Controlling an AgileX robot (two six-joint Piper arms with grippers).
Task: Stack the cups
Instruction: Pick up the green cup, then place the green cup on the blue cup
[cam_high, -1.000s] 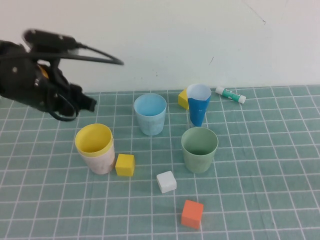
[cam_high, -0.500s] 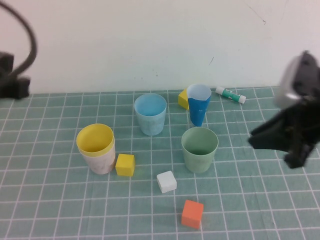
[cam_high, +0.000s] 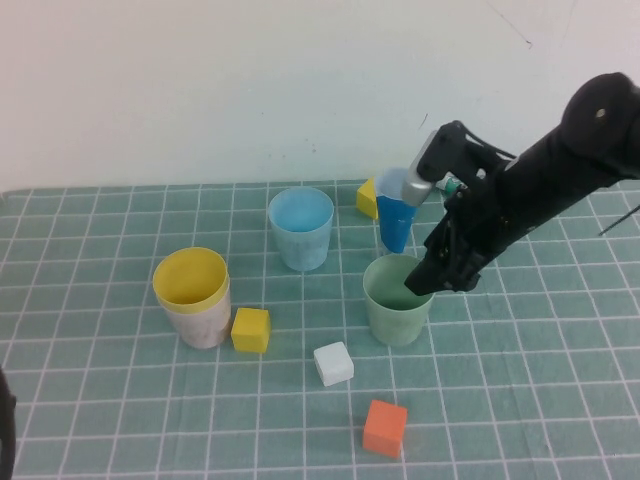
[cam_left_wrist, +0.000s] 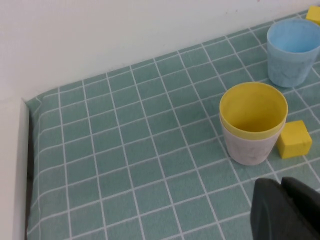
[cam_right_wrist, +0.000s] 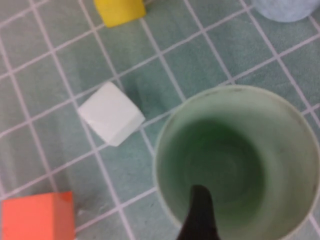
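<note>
I expect the light blue cup (cam_high: 302, 232) to stay where it is when I lift the sage green cup (cam_high: 397, 322), because the two cups stand apart on the table.
The yellow cup (cam_high: 188, 277) sits nested in the pale pink cup (cam_high: 202, 328) at the left, also seen in the left wrist view as yellow (cam_left_wrist: 253, 112) in pink (cam_left_wrist: 248, 149). The light blue cup (cam_high: 300, 228) stands alone further back. My right gripper (cam_high: 432, 278) hangs open over the right rim of the sage green cup (cam_high: 395, 305). One of its fingers (cam_right_wrist: 199, 212) reaches inside that cup (cam_right_wrist: 240, 145); the other is out of frame. My left gripper (cam_left_wrist: 280, 183) is shut and empty, pulled back on the near side of the yellow and pink pair.
A narrow dark blue conical cup (cam_high: 397, 215) stands just behind the green one, close to my right arm. A yellow block (cam_high: 250, 329), white block (cam_high: 333, 363) and orange block (cam_high: 385, 428) lie in front. Another yellow block (cam_high: 366, 196) sits at the back.
My left arm has withdrawn out of the high view and its gripper has shut. My right arm has swung in from the right to the green cup, and its gripper has opened.
</note>
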